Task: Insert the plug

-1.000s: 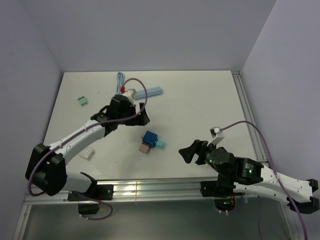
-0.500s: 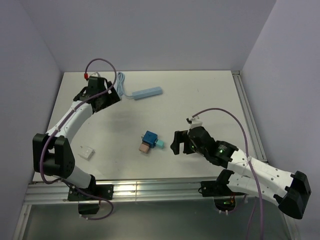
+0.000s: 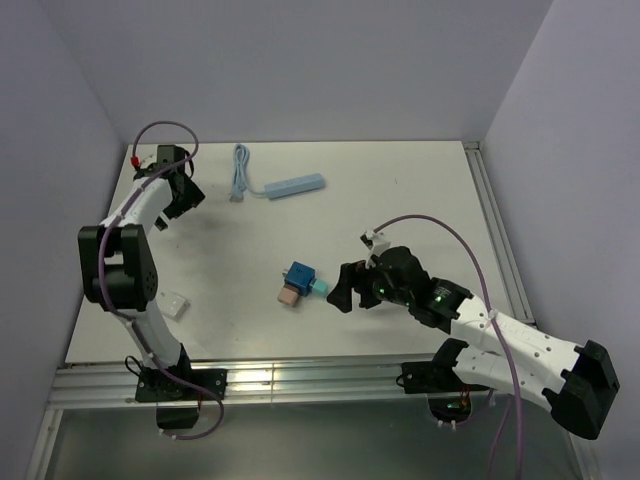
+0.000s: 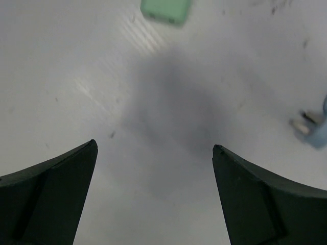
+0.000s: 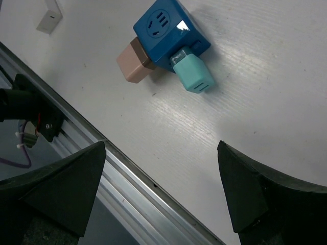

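The green block [image 4: 165,9] has a boxy shape like the seated tan plug [image 3: 289,296], so I expect the green block to show hidden metal prongs when I lift it.
A blue socket cube [image 3: 299,275] lies mid-table with a tan plug [image 3: 289,295] and a teal plug [image 3: 320,288] seated in its sides. In the right wrist view the cube [image 5: 166,33], tan plug [image 5: 135,61] and teal plug [image 5: 194,74] lie just ahead of my right gripper [image 5: 161,145], which is open and empty. From above, the right gripper [image 3: 343,288] is just right of the teal plug. A light blue cable plug [image 3: 238,196] lies at the back left and shows in the left wrist view [image 4: 310,125]. My left gripper [image 3: 178,200] is open and empty at the far left.
A light blue bar [image 3: 296,186] joins the cable at the back. A green block [image 4: 166,10] lies ahead of the left gripper. A small white part [image 3: 175,304] lies near the front left. A metal rail [image 5: 133,178] runs along the table's near edge.
The left arm has swung from mid-table to the far left back corner, still open. The right gripper has moved left, close to the blue cube.
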`<move>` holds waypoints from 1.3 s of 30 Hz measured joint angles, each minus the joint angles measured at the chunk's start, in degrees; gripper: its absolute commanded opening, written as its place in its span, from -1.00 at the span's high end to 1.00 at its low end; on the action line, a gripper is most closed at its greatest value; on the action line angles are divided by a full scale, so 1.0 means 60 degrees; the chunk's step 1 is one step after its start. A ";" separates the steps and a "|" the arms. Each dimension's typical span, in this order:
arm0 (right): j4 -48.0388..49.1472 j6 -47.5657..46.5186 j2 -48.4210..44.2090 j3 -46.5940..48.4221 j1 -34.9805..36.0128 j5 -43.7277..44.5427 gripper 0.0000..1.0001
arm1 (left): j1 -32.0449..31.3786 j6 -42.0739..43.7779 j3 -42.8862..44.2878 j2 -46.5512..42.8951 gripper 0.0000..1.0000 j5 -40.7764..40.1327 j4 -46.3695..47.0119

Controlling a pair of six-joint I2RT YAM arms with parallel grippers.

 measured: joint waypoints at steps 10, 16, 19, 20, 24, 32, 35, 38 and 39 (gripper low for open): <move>0.0423 -0.0149 0.0474 -0.0080 -0.0204 -0.0295 -0.93 | 0.0929 0.1985 0.1668 0.2284 -0.98 -0.0481 0.0998; 0.0470 -0.0160 0.0845 -0.0080 -0.0528 -0.0430 -0.92 | 0.1188 0.2721 0.3472 0.3818 -0.90 -0.0386 0.1239; 0.0470 -0.0157 0.0860 -0.0080 -0.0656 -0.0433 -0.92 | 0.1286 0.2903 0.3923 0.4404 -0.81 -0.0368 0.1264; 0.0470 -0.0157 0.0863 -0.0080 -0.0699 -0.0433 -0.92 | 0.1311 0.2940 0.3952 0.4521 -0.72 -0.0357 0.1279; 0.0466 -0.0153 0.0882 -0.0080 -0.0852 -0.0419 -0.92 | 0.1424 0.2991 0.3952 0.4645 -0.33 -0.0127 0.1468; 0.0397 -0.0109 0.0882 -0.0076 -0.0896 -0.0237 -0.91 | 0.1534 0.3202 0.3646 0.4539 0.99 0.0441 0.1931; 0.0120 -0.0142 0.0882 0.0000 -0.0896 0.0047 -0.91 | 0.1566 0.3129 0.3136 0.4156 0.99 0.0962 0.2116; -0.0208 -0.0197 0.0878 0.0178 -0.0896 0.0251 -0.91 | 0.1457 0.2962 0.2397 0.3417 0.99 0.1606 0.2073; -0.0313 -0.0226 0.0871 0.0270 -0.0900 0.0284 -0.90 | 0.1359 0.2889 0.2098 0.3045 0.99 0.1847 0.2069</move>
